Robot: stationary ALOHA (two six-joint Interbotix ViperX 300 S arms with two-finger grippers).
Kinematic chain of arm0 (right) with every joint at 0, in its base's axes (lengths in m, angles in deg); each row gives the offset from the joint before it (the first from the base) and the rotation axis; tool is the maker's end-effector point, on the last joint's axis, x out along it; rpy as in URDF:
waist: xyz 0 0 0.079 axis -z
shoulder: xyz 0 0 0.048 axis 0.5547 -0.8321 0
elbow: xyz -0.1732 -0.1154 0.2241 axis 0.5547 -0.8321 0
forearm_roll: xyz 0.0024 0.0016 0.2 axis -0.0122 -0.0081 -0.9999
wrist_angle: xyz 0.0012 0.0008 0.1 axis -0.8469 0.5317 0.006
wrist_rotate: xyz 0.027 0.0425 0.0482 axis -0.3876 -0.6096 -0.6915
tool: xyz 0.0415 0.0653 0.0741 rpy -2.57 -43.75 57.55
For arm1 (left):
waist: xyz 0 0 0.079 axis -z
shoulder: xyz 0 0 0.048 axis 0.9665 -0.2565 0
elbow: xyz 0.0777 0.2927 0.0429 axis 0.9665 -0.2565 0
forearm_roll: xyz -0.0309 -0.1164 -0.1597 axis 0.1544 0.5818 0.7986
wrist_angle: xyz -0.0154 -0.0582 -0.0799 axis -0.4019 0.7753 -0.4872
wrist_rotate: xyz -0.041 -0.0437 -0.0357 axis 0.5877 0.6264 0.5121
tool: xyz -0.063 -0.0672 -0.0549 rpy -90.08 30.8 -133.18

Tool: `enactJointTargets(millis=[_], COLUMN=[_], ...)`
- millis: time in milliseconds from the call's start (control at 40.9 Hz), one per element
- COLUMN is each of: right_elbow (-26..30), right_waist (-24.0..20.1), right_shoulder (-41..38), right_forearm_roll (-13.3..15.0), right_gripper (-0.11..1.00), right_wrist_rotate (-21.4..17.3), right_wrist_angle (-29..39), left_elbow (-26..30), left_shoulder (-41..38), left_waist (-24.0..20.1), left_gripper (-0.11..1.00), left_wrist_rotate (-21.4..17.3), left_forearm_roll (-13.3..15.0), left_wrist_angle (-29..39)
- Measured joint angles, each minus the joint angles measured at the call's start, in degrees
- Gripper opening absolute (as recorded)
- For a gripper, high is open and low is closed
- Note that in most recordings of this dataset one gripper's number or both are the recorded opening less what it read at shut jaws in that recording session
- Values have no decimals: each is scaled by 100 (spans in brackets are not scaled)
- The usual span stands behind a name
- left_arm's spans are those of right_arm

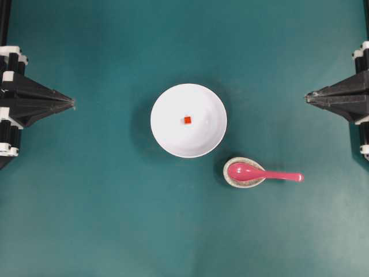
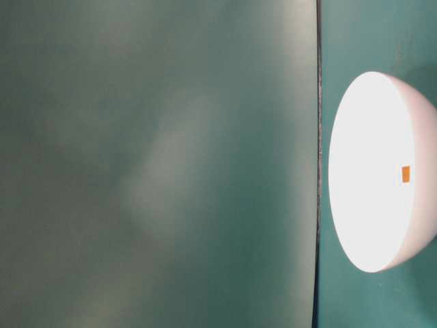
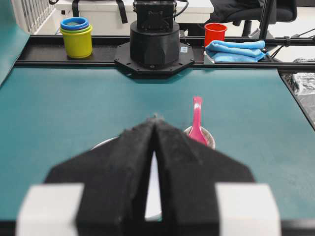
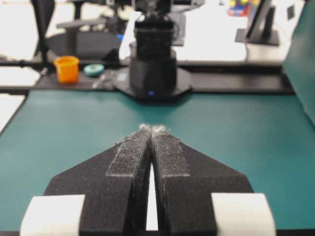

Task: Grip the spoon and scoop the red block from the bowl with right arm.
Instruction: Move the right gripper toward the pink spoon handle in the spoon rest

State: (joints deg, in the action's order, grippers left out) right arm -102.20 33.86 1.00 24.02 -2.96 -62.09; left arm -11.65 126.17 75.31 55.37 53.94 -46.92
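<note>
My right gripper continues to move to the pink spoon's handle (image 1: 279,175) until my fingers are on both sides of it. The spoon's handle sticks out past the speckled dish toward my right gripper.
The white bowl (image 1: 188,120) sits mid-table with the tiny red block (image 1: 187,120) inside it. In the table-level view the bowl (image 2: 379,171) fills the right side and the red block (image 2: 405,174) shows in it. The pink spoon (image 1: 262,172) lies to the bowl's lower right, its scoop resting in a small speckled dish (image 1: 244,172), its handle pointing right. My right gripper (image 1: 307,98) is shut and empty at the right edge, far from the spoon. My left gripper (image 1: 72,103) is shut and empty at the left edge. The left wrist view shows the spoon (image 3: 196,122) beyond the shut fingertips.
The two arm bases (image 3: 155,43) (image 4: 153,69) stand at the table's ends. Stacked cups (image 3: 77,37), a red cup (image 3: 214,33) and a blue cloth (image 3: 236,50) lie off the mat behind one base. An orange cup (image 4: 66,68) stands behind the other.
</note>
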Motion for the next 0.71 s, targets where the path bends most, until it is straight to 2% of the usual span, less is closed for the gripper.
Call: enactJointTargets(millis=[171, 318, 635, 708], right_elbow=[97, 114, 123, 123], right_waist=[-18, -26, -44, -44], right_shoulder=[-97, -105, -167, -220], right_forearm_roll=[-141, -158, -211, -299], right_gripper=[0, 0, 1, 14], right_wrist_rotate=[-220, -220, -299, -360], right_wrist_angle=[422, 756, 949, 958], left_elbow=[88, 105, 105, 105], left_shoulder=[26, 35, 35, 35], left_waist=[18, 26, 26, 26], left_gripper=[0, 0, 0, 0], left_wrist_rotate=[114, 105, 105, 105], left_forearm_roll=[-44, -44, -53, -53], left_wrist_angle=[299, 554, 668, 668])
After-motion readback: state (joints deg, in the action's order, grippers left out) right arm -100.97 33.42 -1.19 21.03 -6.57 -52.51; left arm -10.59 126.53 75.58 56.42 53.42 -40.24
